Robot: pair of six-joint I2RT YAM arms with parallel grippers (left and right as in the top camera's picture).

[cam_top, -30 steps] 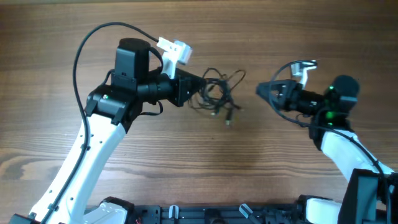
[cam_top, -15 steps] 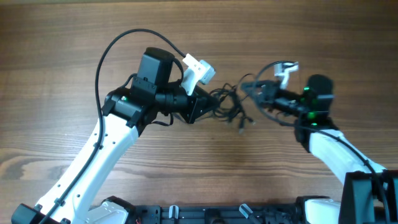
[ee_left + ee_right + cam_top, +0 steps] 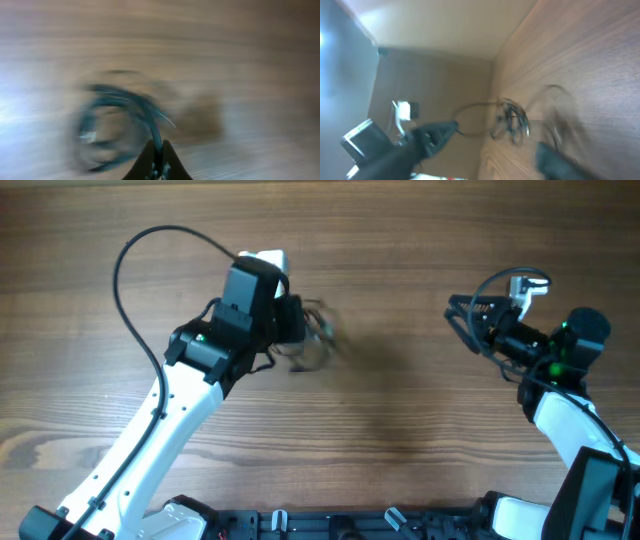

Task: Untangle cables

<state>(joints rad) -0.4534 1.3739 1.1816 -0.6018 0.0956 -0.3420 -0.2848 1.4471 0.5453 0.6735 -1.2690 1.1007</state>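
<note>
I should keep the strand of cable in my left gripper (image 3: 154, 131) still while my right gripper takes the loops (image 3: 316, 342), because the whole tangle swings from that strand of cable.
The cables (image 3: 322, 348) are a small motion-blurred black tangle just right of my left gripper (image 3: 303, 330), left of the table's middle. In the left wrist view my left gripper (image 3: 159, 146) is shut on a strand, and the blurred loops of the cables (image 3: 120, 117) hang ahead of it over the wood. My right gripper (image 3: 458, 323) is far to the right, apart from the tangle, with its jaws wide and nothing in them. Seen from the right wrist, the right gripper (image 3: 497, 136) is open and the cables (image 3: 512, 120) lie at a distance beyond it.
The wooden table (image 3: 400, 440) fills the view. The left arm's thick black cable (image 3: 130, 280) loops up at the left. The arms' bases (image 3: 330, 525) line the front edge.
The left arm has swung left, carrying the tangle with it. The right gripper, which was at the tangle half a second ago, has drawn back to the right, away from the cables.
</note>
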